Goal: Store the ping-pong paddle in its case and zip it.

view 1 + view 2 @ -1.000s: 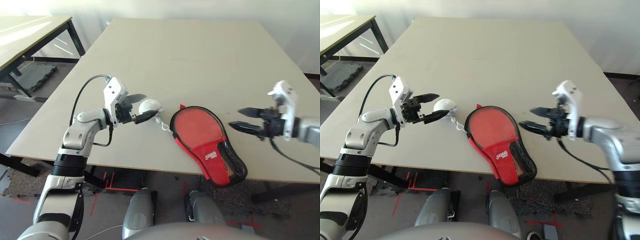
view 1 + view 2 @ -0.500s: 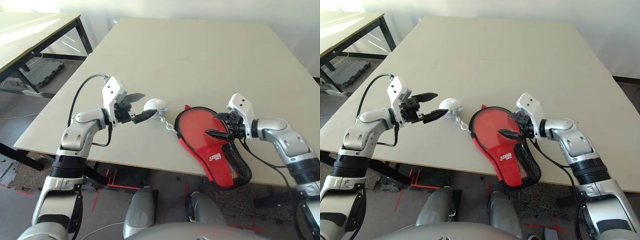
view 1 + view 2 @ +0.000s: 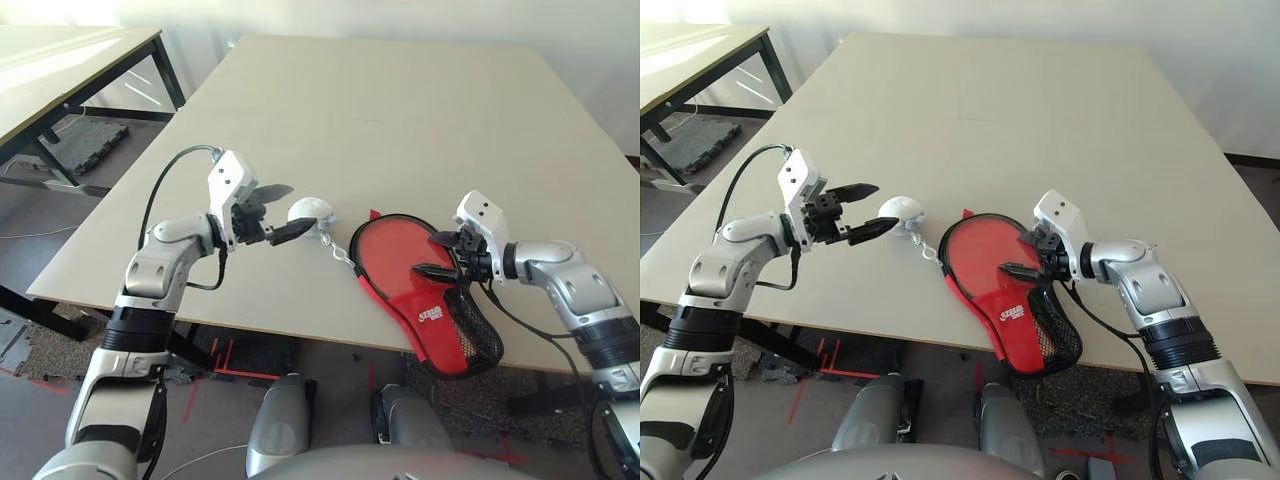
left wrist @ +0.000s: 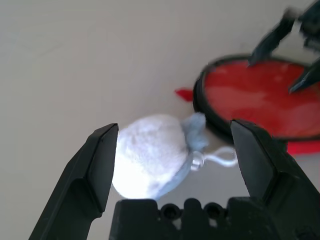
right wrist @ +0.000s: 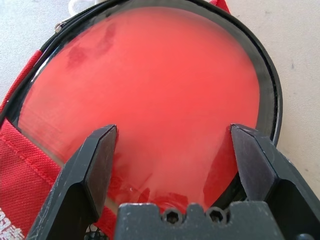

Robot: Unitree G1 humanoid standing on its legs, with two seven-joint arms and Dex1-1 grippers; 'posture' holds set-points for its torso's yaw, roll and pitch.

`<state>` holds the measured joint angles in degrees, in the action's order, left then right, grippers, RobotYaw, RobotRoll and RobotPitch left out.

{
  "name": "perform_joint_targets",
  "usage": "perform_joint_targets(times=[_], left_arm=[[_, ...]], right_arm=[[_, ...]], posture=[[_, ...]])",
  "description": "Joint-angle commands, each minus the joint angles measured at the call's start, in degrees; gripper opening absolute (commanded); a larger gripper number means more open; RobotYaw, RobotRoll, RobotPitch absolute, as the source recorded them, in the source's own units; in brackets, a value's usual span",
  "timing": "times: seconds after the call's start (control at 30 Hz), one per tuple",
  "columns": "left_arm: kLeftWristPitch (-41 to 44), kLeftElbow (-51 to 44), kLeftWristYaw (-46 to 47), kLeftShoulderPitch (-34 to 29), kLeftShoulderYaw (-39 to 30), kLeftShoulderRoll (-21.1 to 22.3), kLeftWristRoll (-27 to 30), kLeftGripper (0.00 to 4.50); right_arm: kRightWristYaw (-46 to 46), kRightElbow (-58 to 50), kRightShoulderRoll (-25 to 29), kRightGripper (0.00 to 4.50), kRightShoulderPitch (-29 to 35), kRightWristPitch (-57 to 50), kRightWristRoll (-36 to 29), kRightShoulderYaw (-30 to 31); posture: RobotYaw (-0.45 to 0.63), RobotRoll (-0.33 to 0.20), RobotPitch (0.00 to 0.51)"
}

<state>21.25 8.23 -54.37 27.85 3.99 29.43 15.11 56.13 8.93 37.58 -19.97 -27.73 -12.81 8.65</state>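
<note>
I should use my left gripper to pull the pom-pom around the case's far rim toward my right gripper, because the pom-pom is on the other side of the case from my right gripper.
The case lies near the table's front edge, its red fabric and mesh pocket hanging partly over that edge. The ping-pong paddle lies inside it, its round red face showing within the black zip rim; its handle is hidden under the fabric. My right gripper hovers open just over the near right part of that face. The whitish pom-pom rests on the table left of the case, joined to it by a short chain. My left gripper is open, its fingertips still short of the pom-pom, above and to its left.
The beige table stretches far behind the case. A second table stands at the far left, with floor and a dark mat between. The front edge runs under the near end of the case.
My right arm swung in from the right and now holds its open gripper over the paddle's face. The left gripper stays at the pom-pom. The camera shifted slightly.
</note>
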Motion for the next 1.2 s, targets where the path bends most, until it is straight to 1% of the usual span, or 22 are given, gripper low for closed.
perform_joint_targets(times=[0.03, 0.17, 0.27, 0.33, 0.37, 0.43, 0.47, 0.6, 0.7, 0.77, 0.8, 1.03, 1.2], left_arm=[[-2.7, 4.7, 0.1, 2.7, 3.7, 0.3, -4.6, 4.5], [-6.1, 11.0, 1.9, 5.5, 7.7, -0.3, -10.5, 4.5], [-7.7, 14.3, 2.1, 7.0, 8.9, -1.3, -12.1, 4.5], [-8.7, 16.8, 2.1, 8.1, 10.4, -1.6, -14.3, 4.5], [-8.3, 18.0, 2.6, 8.9, 10.9, -1.9, -15.3, 4.32], [-8.8, 20.5, 3.8, 10.5, 11.4, -2.7, -16.7, 3.87], [-9.6, 21.8, 4.2, 11.4, 11.6, -3.2, -17.2, 3.56], [-13.0, 27.2, 5.1, 15.1, 11.9, -5.2, -19.1, 1.99], [-16.4, 31.8, 5.6, 17.9, 11.9, -6.9, -20.3, 0.9], [-18.2, 34.9, 6.0, 19.7, 11.9, -7.9, -21.1, 0.25], [-18.9, 36.6, 6.5, 20.7, 11.9, -8.5, -21.6, 0.06], [-24.9, 47.8, 11.3, 27.4, 11.6, -12.4, -24.3, 0.01], [-29.1, 55.4, 16.6, 32.0, 11.1, -15.4, -25.9, 0.01]], right_arm=[[0.2, 0.4, -0.1, 4.48, 1.4, -1.6, 0.7, 1.0], [0.1, -0.2, -0.2, 4.48, 1.7, -2.0, 0.6, 0.8], [-0.3, -1.0, -0.6, 4.48, 1.9, -2.8, 0.2, 0.2], [-0.5, -1.5, -0.7, 4.48, 2.0, -3.2, 0.1, 0.1], [-0.5, -1.7, -0.7, 4.5, 2.1, -3.4, 0.1, 0.0], [-0.7, -2.1, -0.8, 4.5, 2.3, -3.7, 0.0, -0.1], [-0.8, -2.3, -0.8, 4.5, 2.4, -3.9, -0.1, -0.1], [-1.2, -2.9, -1.1, 4.5, 2.7, -4.4, -0.1, -0.1], [-1.4, -3.0, -1.2, 4.5, 3.0, -4.7, -0.1, -0.1], [-1.4, -2.9, -1.2, 4.5, 3.2, -4.9, -0.1, 0.0], [-1.4, -2.9, -1.2, 4.5, 3.4, -5.0, 0.0, 0.1], [-2.1, -4.2, -1.3, 4.5, 4.7, -7.2, -0.2, 0.5], [-2.2, -5.5, -0.9, 4.5, 5.6, -8.5, 0.0, 0.8]], posture=[[0.18, 0.0, 0.041], [0.17, 0.0, 0.043], [0.16, 0.0, 0.045], [0.16, 0.0, 0.047], [0.16, 0.0, 0.047], [0.15, 0.0, 0.05], [0.15, 0.0, 0.05], [0.15, 0.0, 0.054], [0.15, 0.0, 0.059], [0.15, 0.0, 0.061], [0.14, 0.0, 0.062], [0.14, 0.0, 0.066], [0.13, 0.0, 0.074]])
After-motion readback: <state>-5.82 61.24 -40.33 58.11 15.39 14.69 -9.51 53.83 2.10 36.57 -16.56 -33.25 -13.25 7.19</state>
